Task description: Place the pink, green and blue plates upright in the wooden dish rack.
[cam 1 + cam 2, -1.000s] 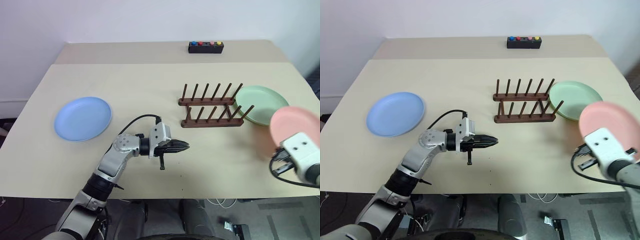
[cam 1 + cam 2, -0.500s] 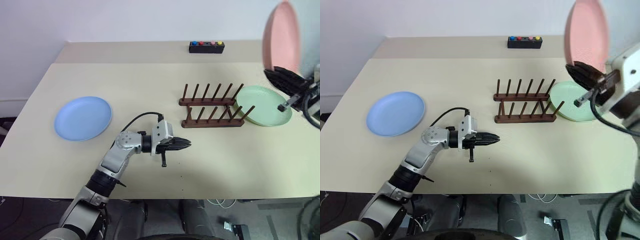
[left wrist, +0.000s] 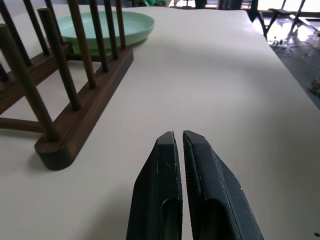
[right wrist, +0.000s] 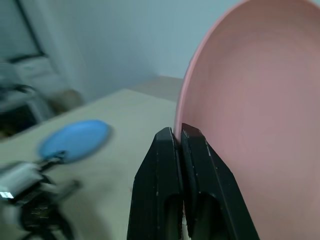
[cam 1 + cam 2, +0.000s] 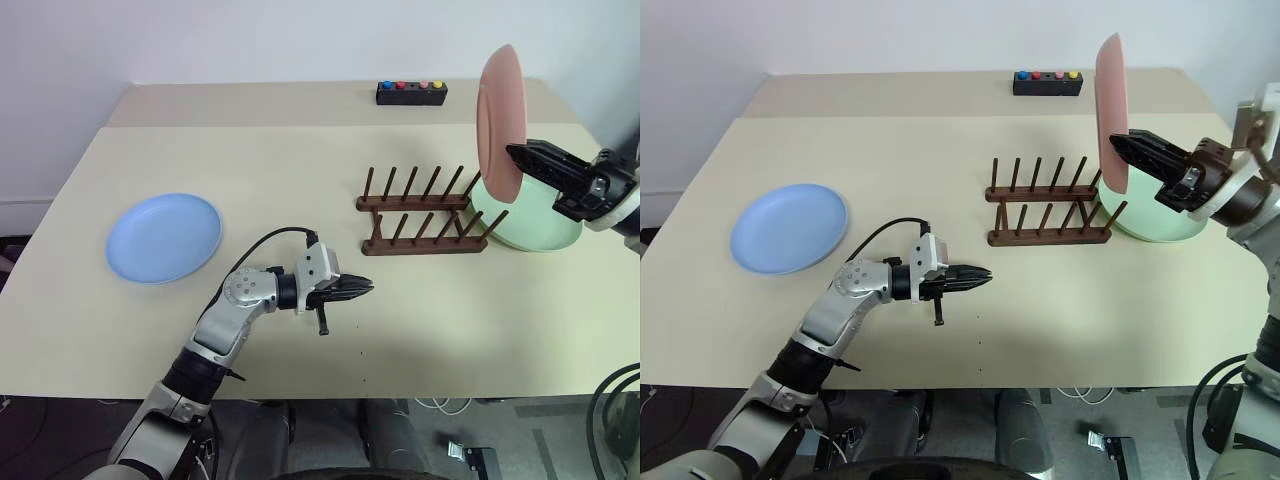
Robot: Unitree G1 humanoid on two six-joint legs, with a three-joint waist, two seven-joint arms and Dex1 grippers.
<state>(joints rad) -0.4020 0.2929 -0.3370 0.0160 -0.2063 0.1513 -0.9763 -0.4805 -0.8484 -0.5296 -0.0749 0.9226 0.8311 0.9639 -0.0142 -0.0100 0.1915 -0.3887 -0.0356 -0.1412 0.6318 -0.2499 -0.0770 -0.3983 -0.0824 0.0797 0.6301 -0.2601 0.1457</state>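
Note:
The pink plate (image 5: pixel 500 112) hangs upright over the dish rack's open end slot (image 5: pixel 467 224). My right gripper should now lower it until the plate's rim rests there, then let go.
The pink plate (image 5: pixel 500 118) stands on edge in the air, above the right end of the wooden dish rack (image 5: pixel 425 215), with my right gripper (image 5: pixel 515 157) shut on its lower rim. In the right wrist view the fingers (image 4: pixel 167 150) pinch the pink plate's (image 4: pixel 250 100) edge. The green plate (image 5: pixel 530 234) lies flat on the table just right of the rack, partly behind my right gripper. Far left on the table lies the blue plate (image 5: pixel 163 237). My left gripper (image 5: pixel 365 290) is shut and empty, low over the table in front of the rack's left end.
A small black box with coloured buttons (image 5: pixel 411 92) sits at the back on a second table top. Bare table top (image 5: pixel 300 170) spreads between the blue plate and the rack. The table's front edge runs close below my left arm.
My right arm has lifted the pink plate from low at the right, turned it from flat to upright and swung it left toward the rack's right end. The left gripper has stayed put.

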